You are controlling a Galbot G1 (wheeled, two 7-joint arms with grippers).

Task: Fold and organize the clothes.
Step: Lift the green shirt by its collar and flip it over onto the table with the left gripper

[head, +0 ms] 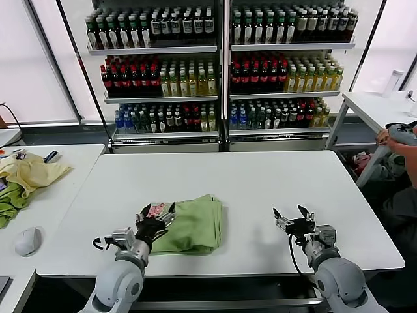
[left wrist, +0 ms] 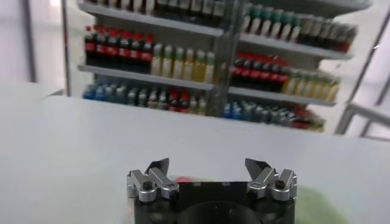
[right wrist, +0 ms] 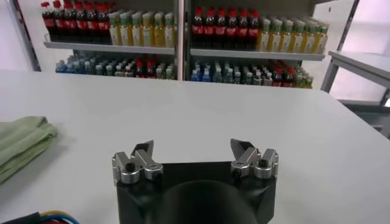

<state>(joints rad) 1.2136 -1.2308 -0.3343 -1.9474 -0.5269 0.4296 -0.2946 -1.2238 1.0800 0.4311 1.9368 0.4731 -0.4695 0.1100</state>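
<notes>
My left gripper's open fingers are on both sides of the red-and-white patch (head: 156, 209) at the folded T-shirt's edge, so I go on moving them down before they close on that patch (head: 155, 212).
The light sage-green T-shirt (head: 192, 225) lies folded into a compact rectangle on the white table (head: 247, 182), near the front left of centre. Its red-and-white printed patch (head: 156, 210) shows at its left edge. My left gripper (head: 155, 218) is open and empty, hovering over the shirt's left edge by the patch. In the left wrist view its gripper (left wrist: 209, 167) is spread wide, with a sliver of the patch (left wrist: 183, 180) behind it. My right gripper (head: 292, 217) is open and empty, above bare table to the right of the shirt. The shirt's edge (right wrist: 21, 143) shows in the right wrist view, beside that gripper (right wrist: 194, 148).
A side table on the left holds a pale yellow cloth (head: 29, 173), a darker green cloth (head: 10, 202) and a white mouse (head: 27, 241). Drink shelves (head: 221, 65) stand behind the table. A person (head: 401, 147) sits at the far right by another table.
</notes>
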